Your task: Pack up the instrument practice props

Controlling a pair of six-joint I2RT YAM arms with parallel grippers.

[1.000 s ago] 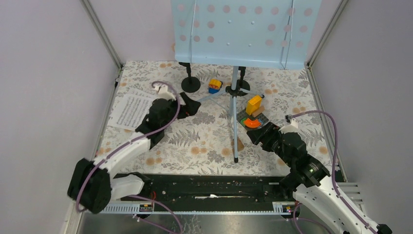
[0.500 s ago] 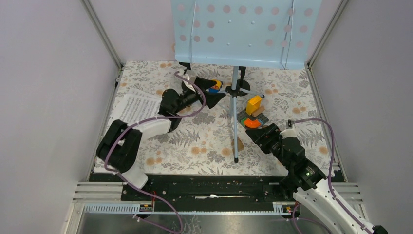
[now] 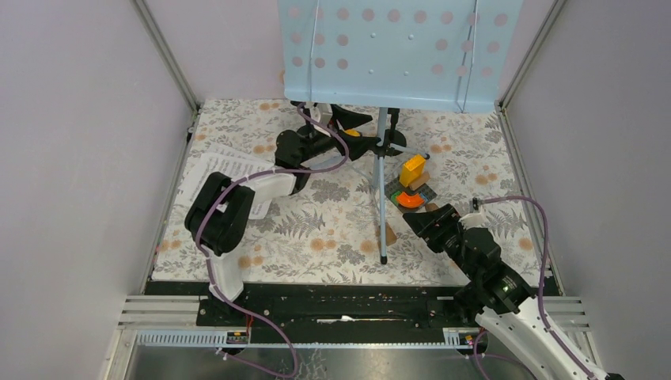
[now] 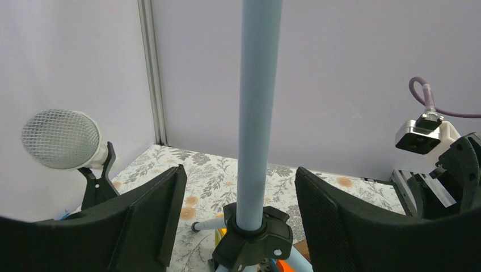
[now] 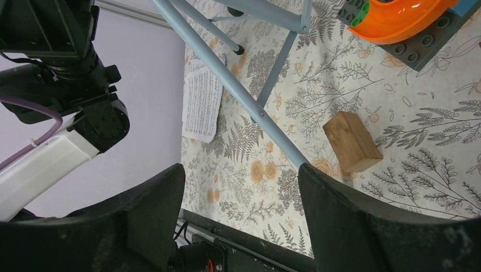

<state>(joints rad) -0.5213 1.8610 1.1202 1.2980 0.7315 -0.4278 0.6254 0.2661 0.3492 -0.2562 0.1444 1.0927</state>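
I should hold the tripod's pole still with my left gripper while my right gripper takes hold of the hub's side [image 3: 394,148], because the tripod legs [image 3: 382,218] stand spread out under the black tripod hub.
The light-blue perforated music rack [image 3: 396,47] stands at the back on a pale-blue pole [image 3: 381,170] with tripod legs. My left gripper [image 3: 365,132] is open and straddles that pole [image 4: 258,113] just above the black tripod hub [image 4: 255,235], with a gap on each side. A microphone [image 4: 59,139] with a mesh head sits in a black clip holder [image 4: 99,181] to the left. White sheet-music pages [image 3: 217,170] lie at the left. My right gripper [image 3: 423,218] is open and empty, low beside a tripod leg [image 5: 238,90].
Colourful toy blocks [image 3: 411,184] sit right of the pole. A small brown wooden block [image 5: 351,141] lies by the front leg's foot. A black round holder base [image 3: 393,139] stands behind the pole. Grey walls close in on three sides.
My left arm swung from beside the sheet music to the back centre, and its jaws now flank the rack's pole and have narrowed a little. The right gripper drew back slightly.
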